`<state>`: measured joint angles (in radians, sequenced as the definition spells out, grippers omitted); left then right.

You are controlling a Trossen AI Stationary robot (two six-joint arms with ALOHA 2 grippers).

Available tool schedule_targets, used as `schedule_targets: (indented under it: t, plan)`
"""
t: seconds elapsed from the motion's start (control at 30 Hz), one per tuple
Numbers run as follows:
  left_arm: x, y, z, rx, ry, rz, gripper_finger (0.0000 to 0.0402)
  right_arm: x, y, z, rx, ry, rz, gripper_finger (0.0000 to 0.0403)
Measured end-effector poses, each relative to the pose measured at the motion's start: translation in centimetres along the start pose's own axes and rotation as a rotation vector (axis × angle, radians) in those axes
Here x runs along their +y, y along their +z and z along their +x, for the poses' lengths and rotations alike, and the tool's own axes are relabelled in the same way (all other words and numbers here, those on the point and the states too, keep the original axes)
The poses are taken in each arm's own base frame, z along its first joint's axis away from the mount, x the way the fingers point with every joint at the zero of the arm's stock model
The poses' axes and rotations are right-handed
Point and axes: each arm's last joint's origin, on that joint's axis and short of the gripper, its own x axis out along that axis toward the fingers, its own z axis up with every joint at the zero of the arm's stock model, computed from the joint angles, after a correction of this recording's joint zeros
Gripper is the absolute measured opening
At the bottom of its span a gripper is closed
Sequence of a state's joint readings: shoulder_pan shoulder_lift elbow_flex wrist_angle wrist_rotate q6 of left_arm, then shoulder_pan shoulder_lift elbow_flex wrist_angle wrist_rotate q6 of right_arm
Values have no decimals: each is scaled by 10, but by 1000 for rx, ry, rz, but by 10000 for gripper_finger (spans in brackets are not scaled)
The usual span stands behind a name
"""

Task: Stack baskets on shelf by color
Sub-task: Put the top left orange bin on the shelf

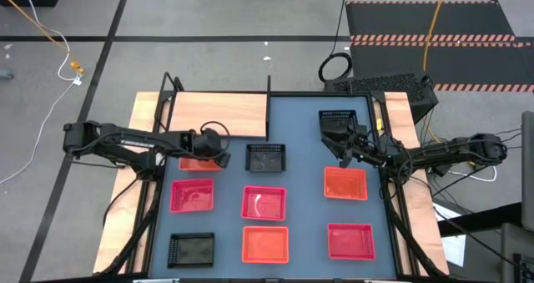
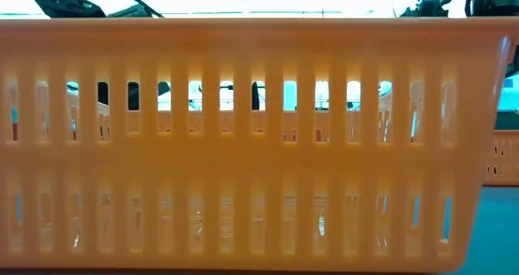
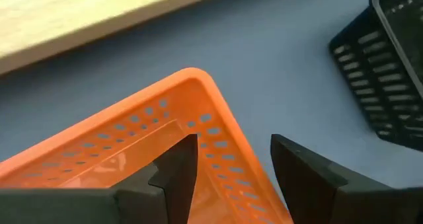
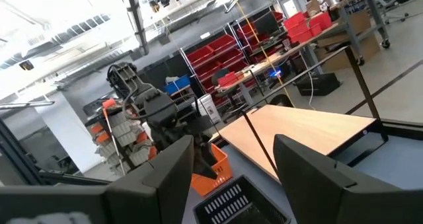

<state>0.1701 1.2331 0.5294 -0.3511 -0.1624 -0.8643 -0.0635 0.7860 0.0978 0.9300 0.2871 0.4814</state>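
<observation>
Next, my left gripper should finish closing and then lift, because the orange basket's end rim (image 3: 232, 138) already runs between its open fingers.
My left gripper (image 1: 219, 154) (image 3: 234, 145) is open over the right end of an orange basket (image 1: 194, 163) (image 3: 132, 158). That basket lies on the blue table just near of the light-wood shelf (image 1: 219, 114) (image 3: 79, 16). One finger stands inside the basket and one outside its end wall, close to a corner. A black basket (image 1: 265, 158) (image 3: 386, 59) lies to its right. My right gripper (image 1: 344, 154) (image 4: 234, 145) is open and pointing slightly upward, beside a black basket (image 1: 338, 123) (image 4: 238, 201) at the far right.
More baskets lie on the table: pink-red ones (image 1: 192, 194), (image 1: 264, 202), (image 1: 350, 240), orange ones (image 1: 345, 183), (image 1: 265, 243), and a black one (image 1: 192, 250). The near orange basket (image 2: 243, 145) fills the low view. Bare table lies between the rows.
</observation>
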Motion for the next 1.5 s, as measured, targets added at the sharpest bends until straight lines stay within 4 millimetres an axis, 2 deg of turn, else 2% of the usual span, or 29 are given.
schedule_targets:
  t: [0.17,0.3,0.5,0.6,0.73,0.8,0.9,1.03,1.33,1.5]
  plan:
    - [-10,8,-13,52,-69,69,97,0,0,0,-1,0,-12,203]
    - [-14,13,-27,134,-29,132,18,0,1,0,-8,4,-19,203]
    - [-26,17,-53,217,29,185,25,0,1,0,-7,4,-24,203]
    - [-36,19,-70,245,35,228,13,0,1,0,-7,4,-28,203]
    - [-50,21,-92,249,16,300,11,0,1,0,-7,4,-28,203]
    - [-54,21,-96,244,-1,329,17,0,1,0,-6,4,-28,203]
    - [-56,17,-95,241,-5,363,15,0,1,0,-6,5,-31,203]
    - [-53,11,-83,238,51,404,6,0,1,0,-4,6,-39,203]
    - [-55,11,-75,233,80,434,13,0,-1,0,8,1,-27,203]
    - [-57,7,-57,209,87,428,19,0,-1,0,10,1,-25,203]
